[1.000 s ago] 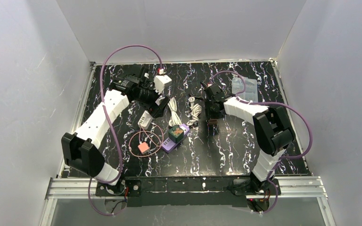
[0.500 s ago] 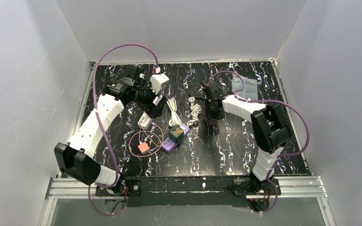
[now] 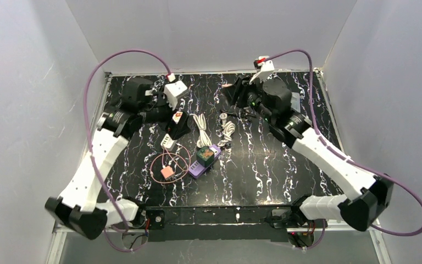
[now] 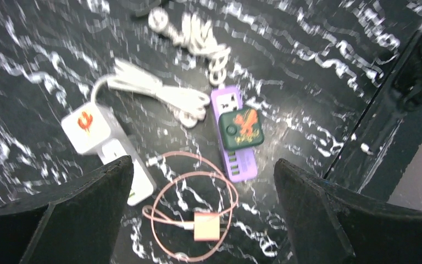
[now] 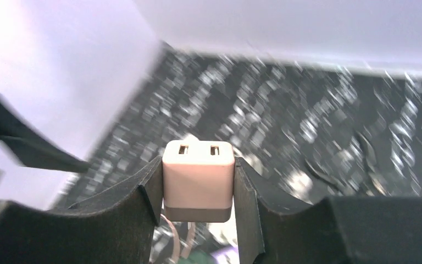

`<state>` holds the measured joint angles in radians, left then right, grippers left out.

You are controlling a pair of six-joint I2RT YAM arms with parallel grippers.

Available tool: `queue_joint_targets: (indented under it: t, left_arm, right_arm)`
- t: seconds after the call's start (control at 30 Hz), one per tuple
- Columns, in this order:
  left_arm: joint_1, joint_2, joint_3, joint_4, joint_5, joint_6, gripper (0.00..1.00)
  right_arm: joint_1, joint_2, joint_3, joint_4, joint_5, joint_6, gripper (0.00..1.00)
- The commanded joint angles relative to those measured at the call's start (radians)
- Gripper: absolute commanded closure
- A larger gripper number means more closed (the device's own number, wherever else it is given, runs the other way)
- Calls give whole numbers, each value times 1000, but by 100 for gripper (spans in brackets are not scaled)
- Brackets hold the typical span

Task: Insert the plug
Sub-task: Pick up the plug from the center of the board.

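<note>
The plug cube [image 5: 198, 183] sits at a slant in the fingers of the robot's right gripper, with USB slots [image 5: 199, 150] tipped up, so the left gripper should hold it while the right gripper takes it straight.
A pale pink plug cube [image 5: 198, 179] with two USB slots on its top face sits clamped between my right gripper's [image 5: 198, 190] fingers. That gripper [image 3: 235, 94] is raised over the back middle of the table. On the table, a purple power strip [image 4: 240, 162] [image 3: 200, 166] carries a green charger [image 4: 240, 129] [image 3: 204, 156]. My left gripper [image 4: 202, 162] [image 3: 175, 122] hangs wide open high above these, holding nothing.
Left of the purple strip lies a pink charger block [image 4: 206, 226] [image 3: 167, 172] inside its looped pink cable. A white adapter with an orange logo [image 4: 86, 125] and a white strip [image 3: 168, 141] are further left. White coiled cables [image 4: 165, 93] [image 3: 228, 129] lie behind. White walls enclose three sides.
My right arm has lifted from the table's middle and swung up and back with the pink cube in its jaws. The left arm has drawn back and up, still open.
</note>
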<state>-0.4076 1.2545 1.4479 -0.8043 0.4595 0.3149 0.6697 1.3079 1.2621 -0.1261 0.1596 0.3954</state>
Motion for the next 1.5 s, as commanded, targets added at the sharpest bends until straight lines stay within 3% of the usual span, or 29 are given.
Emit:
queue_joint_targets:
  t: [0.0, 0.17, 0.47, 0.57, 0.87, 0.93, 1.03, 1.07, 1.1, 1.13, 1.2, 1.27, 1.3, 1.47]
  left_arm:
    - [-2, -160, -67, 175, 143, 23, 1]
    - [-43, -319, -231, 469, 144, 67, 1]
    - [-79, -337, -284, 698, -95, 20, 1]
    - [-79, -328, -253, 707, -95, -25, 2]
    - [-79, -321, -228, 689, -48, -71, 43]
    - [-79, -321, -225, 690, -49, -69, 49]
    - [-79, -321, -223, 690, -48, -62, 51]
    - [-79, -322, -224, 687, -41, -53, 58]
    - [-79, -327, -229, 677, -40, -38, 92]
    - [-79, -330, -236, 676, -44, -35, 100]
    - [-79, -337, -248, 670, -42, -8, 100]
    - [-79, -344, -261, 664, -30, 37, 100]
    - [-79, -349, -270, 664, -24, 46, 100]
    - [-78, -375, -305, 648, 15, 142, 100]
  right_arm:
    - [107, -57, -55, 406, 10, 30, 95]
    - [227, -38, -53, 578, 70, 72, 98]
    - [357, 27, -54, 778, 124, 118, 98]
    - [389, 55, -40, 790, 127, 106, 99]
    - [416, 78, -38, 783, 151, 69, 99]
    - [416, 77, -43, 777, 156, 67, 99]
    - [416, 83, -42, 761, 153, 73, 98]
    - [416, 85, -40, 748, 152, 79, 98]
    - [416, 87, -33, 714, 143, 97, 94]
    - [416, 84, -30, 699, 137, 102, 91]
    - [416, 77, -16, 655, 125, 112, 77]
    - [414, 62, -5, 601, 126, 125, 45]
    - [409, 54, 2, 566, 129, 135, 36]
    - [321, 18, 56, 398, 14, 220, 24]
